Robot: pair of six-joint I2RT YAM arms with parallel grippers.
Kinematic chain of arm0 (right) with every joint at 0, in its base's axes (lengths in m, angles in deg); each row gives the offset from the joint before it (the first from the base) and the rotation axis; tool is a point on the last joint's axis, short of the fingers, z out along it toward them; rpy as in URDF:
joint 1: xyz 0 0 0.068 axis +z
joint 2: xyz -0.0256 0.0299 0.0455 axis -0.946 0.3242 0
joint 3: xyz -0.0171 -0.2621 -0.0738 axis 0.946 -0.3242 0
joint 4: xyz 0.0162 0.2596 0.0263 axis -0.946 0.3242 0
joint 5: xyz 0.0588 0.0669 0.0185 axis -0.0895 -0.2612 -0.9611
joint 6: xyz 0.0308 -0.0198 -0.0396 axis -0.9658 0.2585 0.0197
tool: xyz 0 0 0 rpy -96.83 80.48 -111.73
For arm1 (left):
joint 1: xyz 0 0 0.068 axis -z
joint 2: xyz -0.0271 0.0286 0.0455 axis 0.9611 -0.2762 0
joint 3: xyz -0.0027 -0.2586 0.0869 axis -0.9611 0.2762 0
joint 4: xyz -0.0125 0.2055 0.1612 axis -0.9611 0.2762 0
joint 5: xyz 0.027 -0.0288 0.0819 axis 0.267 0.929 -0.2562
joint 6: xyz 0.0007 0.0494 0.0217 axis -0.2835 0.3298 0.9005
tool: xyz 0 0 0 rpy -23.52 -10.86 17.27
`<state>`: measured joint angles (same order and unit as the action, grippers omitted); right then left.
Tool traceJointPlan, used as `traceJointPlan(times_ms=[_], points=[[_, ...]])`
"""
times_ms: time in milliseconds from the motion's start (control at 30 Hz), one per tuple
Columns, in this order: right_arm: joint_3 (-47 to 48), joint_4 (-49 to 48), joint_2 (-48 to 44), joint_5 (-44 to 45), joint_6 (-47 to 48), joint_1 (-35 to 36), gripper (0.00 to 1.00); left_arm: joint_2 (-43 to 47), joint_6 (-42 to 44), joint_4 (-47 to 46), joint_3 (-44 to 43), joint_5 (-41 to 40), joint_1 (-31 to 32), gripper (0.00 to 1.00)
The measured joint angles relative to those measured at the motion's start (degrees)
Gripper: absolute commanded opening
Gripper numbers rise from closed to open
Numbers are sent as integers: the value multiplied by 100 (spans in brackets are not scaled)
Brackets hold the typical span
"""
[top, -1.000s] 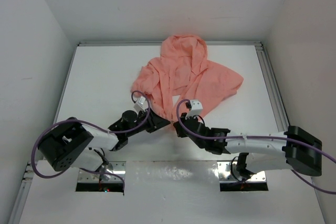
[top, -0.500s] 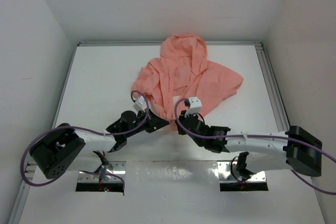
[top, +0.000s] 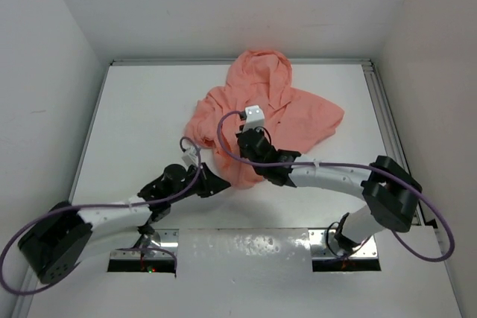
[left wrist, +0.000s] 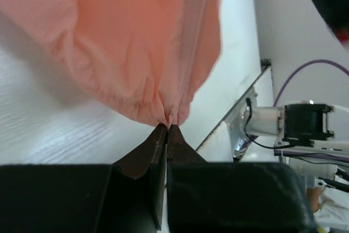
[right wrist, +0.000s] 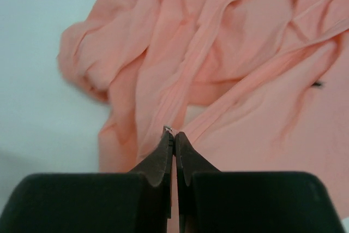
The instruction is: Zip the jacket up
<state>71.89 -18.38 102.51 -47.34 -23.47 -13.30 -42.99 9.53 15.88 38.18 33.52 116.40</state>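
The hem [left wrist: 168,116] is held by my left gripper against the tug of my right gripper, so my right gripper keeps pulling the zipper pull toward the hood [top: 261,68] until the seam closes.
The salmon-pink jacket [top: 298,117] lies crumpled at the table's middle back, hood toward the far wall. My left gripper [top: 217,182] is shut on the jacket's bottom hem; in the left wrist view [left wrist: 167,126] the fabric [left wrist: 136,42] bunches at the tips. My right gripper [top: 244,139] is over the jacket's front, farther up. In the right wrist view [right wrist: 172,133] it is shut on a small metal zipper pull [right wrist: 168,130], with the jacket [right wrist: 245,53] spread beyond. The zipper seam runs away from the tips.
White walls enclose the table on three sides, with a raised rail [top: 386,121] along the right edge. Metal mounting plates [top: 141,247] sit at the near edge. Purple cables loop over both arms. The right arm's base [left wrist: 283,124] shows in the left wrist view.
My right gripper has moved away from the hem and up the jacket's front toward the hood. My left gripper has shut at the hem, and its arm has folded back, with the elbow rising outward.
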Motion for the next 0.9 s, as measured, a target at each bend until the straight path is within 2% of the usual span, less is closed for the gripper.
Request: traceJointPlan(times_ms=[200, 367, 467, 667, 900], points=[[557, -79, 236, -66, 358, -1016, 0, 2253, 542, 2002, -345, -518, 2, 0], [1792, -225, 892, -96, 616, -2177, 0, 3567, 901, 3504, -1108, -1106, 2, 0], [2728, -313, 1606, -35, 758, -2763, 0, 4037, 977, 4011, -1237, -1333, 2, 0], [4247, -94, 2850, 42, 905, -3484, 0, 4605, 984, 5163, -1261, -1781, 2, 0], [5445, 385, 3654, -162, 1141, -3707, 0, 4903, 988, 5560, -1690, -2286, 0, 0]])
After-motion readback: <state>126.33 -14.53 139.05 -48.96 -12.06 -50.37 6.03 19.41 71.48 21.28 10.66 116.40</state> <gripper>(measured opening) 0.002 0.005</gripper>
